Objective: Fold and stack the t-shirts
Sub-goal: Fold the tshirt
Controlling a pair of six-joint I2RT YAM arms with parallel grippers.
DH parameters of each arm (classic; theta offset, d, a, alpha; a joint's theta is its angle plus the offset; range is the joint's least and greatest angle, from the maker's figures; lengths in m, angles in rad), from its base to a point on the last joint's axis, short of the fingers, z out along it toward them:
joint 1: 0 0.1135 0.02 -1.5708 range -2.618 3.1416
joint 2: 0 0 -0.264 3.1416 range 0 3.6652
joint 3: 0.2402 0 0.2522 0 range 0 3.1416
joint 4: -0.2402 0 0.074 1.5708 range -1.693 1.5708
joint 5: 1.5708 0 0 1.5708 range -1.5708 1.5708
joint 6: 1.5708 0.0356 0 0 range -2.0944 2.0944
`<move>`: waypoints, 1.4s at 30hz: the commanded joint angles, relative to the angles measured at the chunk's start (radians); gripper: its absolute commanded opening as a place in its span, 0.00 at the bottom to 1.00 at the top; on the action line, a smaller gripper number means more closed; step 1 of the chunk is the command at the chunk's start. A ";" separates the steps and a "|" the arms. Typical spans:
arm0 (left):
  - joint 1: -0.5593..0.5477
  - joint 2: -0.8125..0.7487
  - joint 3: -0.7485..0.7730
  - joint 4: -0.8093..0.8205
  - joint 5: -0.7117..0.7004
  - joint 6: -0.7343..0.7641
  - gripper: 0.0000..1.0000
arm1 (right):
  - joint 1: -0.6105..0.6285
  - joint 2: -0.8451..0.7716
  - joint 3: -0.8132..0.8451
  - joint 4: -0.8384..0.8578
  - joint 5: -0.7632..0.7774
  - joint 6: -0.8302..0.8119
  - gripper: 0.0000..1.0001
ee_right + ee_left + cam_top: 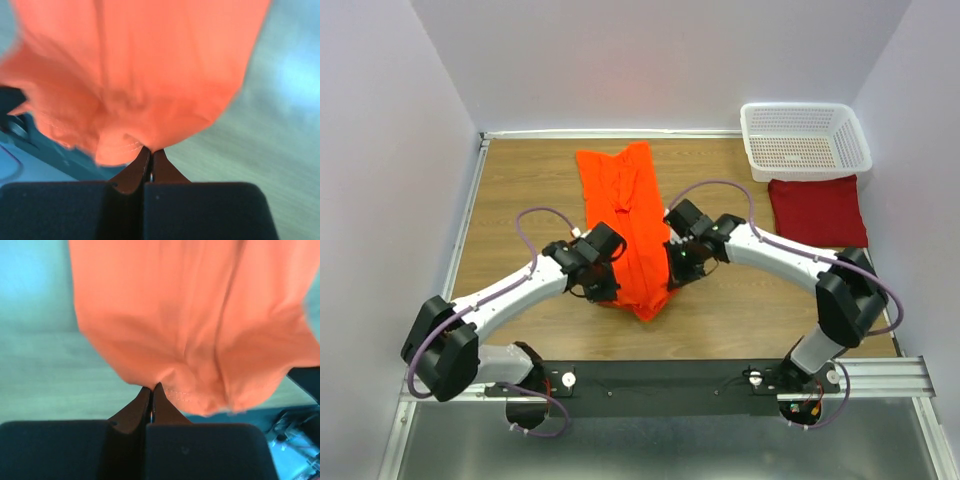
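Observation:
My left gripper should now move the hem forward until it lies across the t-shirt's middle [631, 226], since both grippers pinch the orange t-shirt's near hem [644, 309] at its edges.
The bright orange t-shirt [628, 225] lies lengthwise down the middle of the table, folded into a long narrow strip. Its near end is lifted off the wood. My left gripper [603, 272] is shut on the near left edge of that shirt [195, 330], with the hem stitching right at its tips [152, 388]. On the other side my right gripper [672, 262] is shut on the near right edge of the cloth [140, 75], pinched at its tips [152, 150]. The dark red t-shirt [817, 210] rests as a folded rectangle at the right edge.
A white mesh basket [805, 140] stands at the back right corner, just behind the dark red shirt. White walls close in the table on the left, the back and the right. A black rail [670, 380] with the arm bases runs along the near edge.

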 commanded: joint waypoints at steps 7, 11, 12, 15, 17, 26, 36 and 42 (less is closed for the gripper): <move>0.290 0.168 0.174 0.208 -0.112 0.345 0.00 | -0.089 0.241 0.349 -0.003 0.159 -0.194 0.01; 0.324 0.255 0.245 0.279 -0.123 0.397 0.00 | -0.130 0.303 0.455 0.005 0.218 -0.237 0.01; 0.327 0.275 0.259 0.282 -0.153 0.404 0.00 | -0.136 0.324 0.486 0.009 0.227 -0.245 0.01; 0.336 0.329 0.285 0.302 -0.181 0.416 0.00 | -0.155 0.355 0.526 0.019 0.223 -0.268 0.01; 0.349 0.355 0.297 0.316 -0.180 0.422 0.00 | -0.168 0.378 0.549 0.029 0.224 -0.271 0.01; 0.402 0.380 0.294 0.363 -0.203 0.440 0.00 | -0.198 0.436 0.573 0.091 0.218 -0.283 0.01; 0.419 0.430 0.264 0.478 -0.183 0.479 0.00 | -0.208 0.470 0.547 0.201 0.195 -0.304 0.01; 0.427 0.469 0.251 0.517 -0.174 0.470 0.00 | -0.213 0.504 0.537 0.236 0.195 -0.317 0.01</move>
